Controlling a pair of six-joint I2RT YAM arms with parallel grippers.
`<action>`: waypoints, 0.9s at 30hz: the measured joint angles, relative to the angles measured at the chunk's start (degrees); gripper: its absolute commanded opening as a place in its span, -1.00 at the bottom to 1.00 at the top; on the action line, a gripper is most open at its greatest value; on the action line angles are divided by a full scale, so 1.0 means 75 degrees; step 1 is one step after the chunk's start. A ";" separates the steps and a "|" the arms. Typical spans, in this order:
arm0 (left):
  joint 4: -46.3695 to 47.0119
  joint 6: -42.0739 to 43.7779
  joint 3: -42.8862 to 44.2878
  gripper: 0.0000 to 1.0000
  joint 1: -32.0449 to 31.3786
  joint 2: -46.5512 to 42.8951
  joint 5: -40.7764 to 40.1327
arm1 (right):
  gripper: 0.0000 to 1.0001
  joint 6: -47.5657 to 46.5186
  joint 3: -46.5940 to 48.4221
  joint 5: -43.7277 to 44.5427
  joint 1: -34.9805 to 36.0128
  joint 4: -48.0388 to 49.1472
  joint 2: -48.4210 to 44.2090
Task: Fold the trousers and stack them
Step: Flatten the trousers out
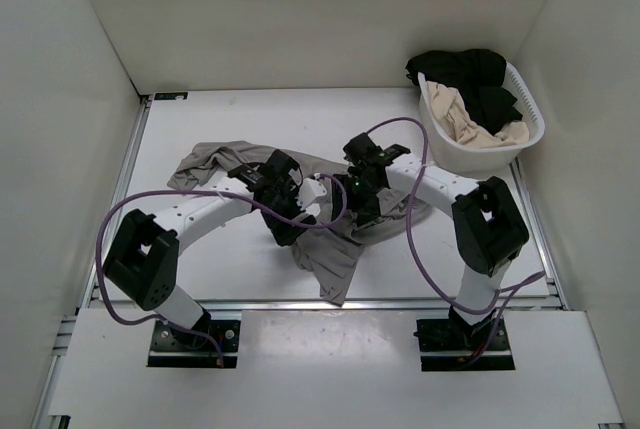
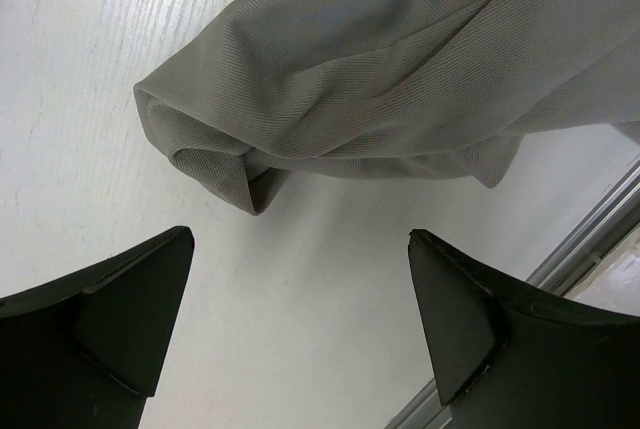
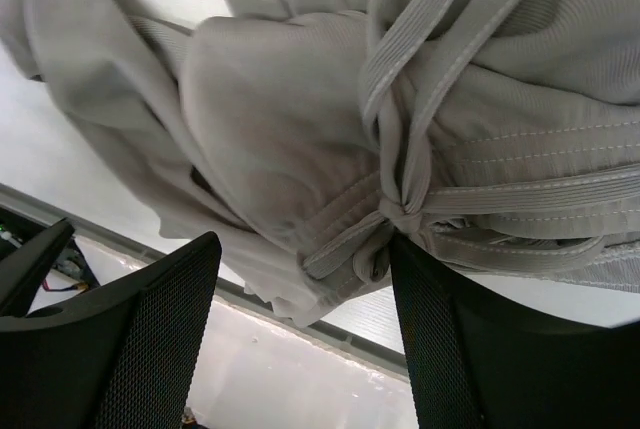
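Note:
One leg lies crumpled [image 1: 328, 267] next to the trousers' bunched waistband, so the robot's right gripper should take hold of the waistband at the drawstring knot [image 3: 400, 215] and pull the trousers straight before folding.
The grey-taupe trousers [image 1: 335, 259] lie crumpled across the middle of the table, one end reaching toward the front edge. My left gripper [image 1: 284, 221] hovers over them near the centre. In the left wrist view the left gripper [image 2: 300, 237] is wide open over bare table, and a rolled fold of the trousers [image 2: 380, 59] lies just beyond the fingertips. My right gripper [image 1: 365, 204] sits beside the left one. In the right wrist view the right gripper [image 3: 305, 241] stands open, the trousers' waistband and knotted drawstring [image 3: 400, 204] bunched right at its fingertips.
A white laundry basket [image 1: 480, 156] stands at the back right, holding a black garment [image 1: 470, 74] and a beige garment [image 1: 462, 119]. White walls enclose the table on three sides. Purple cables loop over both arms. A metal rail runs along the table's front edge [image 2: 590, 239].

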 measured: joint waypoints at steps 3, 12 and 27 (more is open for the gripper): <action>0.0029 -0.0082 -0.0047 1.00 -0.0003 -0.0064 -0.0038 | 0.45 0.0052 0.0006 -0.0003 0.0000 -0.0070 0.0064; 0.0061 -0.0143 -0.0210 1.00 -0.0003 -0.0102 -0.0146 | 0.47 0.0335 -0.0172 0.0501 0.0163 -0.0933 -0.0886; 0.0058 -0.0143 -0.0259 1.00 -0.0003 -0.0236 -0.0338 | -0.93 -0.0003 0.1049 0.0271 0.0286 -0.0565 0.0953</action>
